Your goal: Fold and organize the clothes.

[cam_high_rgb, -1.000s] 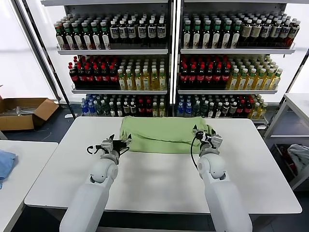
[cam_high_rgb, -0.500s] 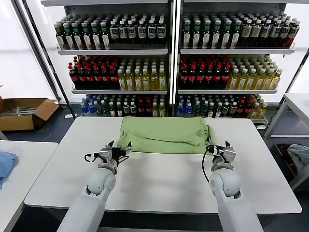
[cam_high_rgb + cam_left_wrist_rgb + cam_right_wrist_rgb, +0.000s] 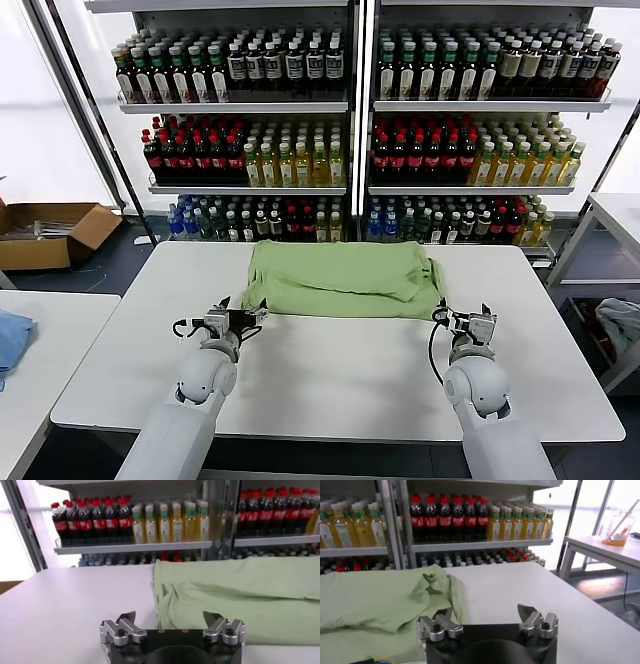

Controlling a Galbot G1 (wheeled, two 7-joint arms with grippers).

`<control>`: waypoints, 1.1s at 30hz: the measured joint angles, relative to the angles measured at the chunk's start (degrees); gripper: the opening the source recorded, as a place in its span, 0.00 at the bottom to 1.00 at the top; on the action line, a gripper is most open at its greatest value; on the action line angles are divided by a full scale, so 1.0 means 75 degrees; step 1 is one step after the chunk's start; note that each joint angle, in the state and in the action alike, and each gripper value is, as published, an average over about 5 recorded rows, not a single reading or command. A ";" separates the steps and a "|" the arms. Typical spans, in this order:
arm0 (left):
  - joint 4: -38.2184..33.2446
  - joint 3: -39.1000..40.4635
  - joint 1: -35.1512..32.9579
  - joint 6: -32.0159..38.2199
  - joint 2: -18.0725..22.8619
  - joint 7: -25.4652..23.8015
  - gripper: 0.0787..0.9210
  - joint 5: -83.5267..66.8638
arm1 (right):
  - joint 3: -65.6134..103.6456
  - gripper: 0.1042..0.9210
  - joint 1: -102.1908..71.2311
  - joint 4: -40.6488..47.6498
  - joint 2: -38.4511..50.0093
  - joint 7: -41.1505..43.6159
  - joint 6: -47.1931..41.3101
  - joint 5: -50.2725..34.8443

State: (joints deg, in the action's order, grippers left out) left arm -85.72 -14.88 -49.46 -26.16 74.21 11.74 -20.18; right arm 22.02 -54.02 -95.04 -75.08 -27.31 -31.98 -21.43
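The light green shirt point(image 3: 340, 280) goes all the way to the white table's far edge point(image 3: 390, 243), so I expect a hidden flap beyond it to come along when I pull the shirt.
A light green shirt point(image 3: 343, 280) lies folded into a wide rectangle at the far middle of the white table point(image 3: 330, 380), plain side up. It also shows in the left wrist view point(image 3: 240, 600) and the right wrist view point(image 3: 375, 605). My left gripper point(image 3: 243, 312) is open and empty, just off the shirt's near left corner, in the left wrist view point(image 3: 170, 622). My right gripper point(image 3: 462, 317) is open and empty, just off the shirt's near right corner, in the right wrist view point(image 3: 485, 615).
Shelves of bottles point(image 3: 350, 130) stand behind the table. A cardboard box point(image 3: 45, 232) sits on the floor at far left. A second table with blue cloth point(image 3: 12, 340) is at left. Another table point(image 3: 615, 215) stands at right.
Both grippers have drawn back toward me, outward from the shirt's near corners. The shirt now lies flat and folded.
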 measured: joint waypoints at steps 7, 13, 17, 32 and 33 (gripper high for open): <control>0.0304 0.0043 0.0193 -0.0004 0.0008 0.0015 0.88 0.0005 | -0.0092 0.88 0.0262 0.0290 -0.0078 -0.0034 -0.0076 -0.0049; 0.0580 0.0060 0.0362 -0.0006 0.0023 0.0013 0.88 0.0006 | -0.0098 0.77 0.0419 0.0588 -0.0177 -0.0005 -0.0103 -0.0055; 0.0744 0.0082 0.0444 -0.0009 0.0040 0.0012 0.88 0.0010 | -0.0081 0.63 0.0427 0.0776 -0.0217 0.0044 -0.0115 -0.0061; 0.0911 0.0160 0.0436 -0.0145 0.0041 -0.0038 0.55 0.0061 | -0.0041 0.32 0.0303 0.0945 -0.0288 0.0081 -0.0100 -0.0097; 0.0907 0.0161 0.0426 -0.0159 0.0040 -0.0040 0.51 0.0061 | -0.0045 0.29 0.0287 0.0923 -0.0290 0.0077 -0.0103 -0.0095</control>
State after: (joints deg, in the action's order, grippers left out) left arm -78.92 -13.67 -46.27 -27.35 74.50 11.44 -19.72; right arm 21.68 -51.86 -88.12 -77.25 -26.73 -32.76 -22.15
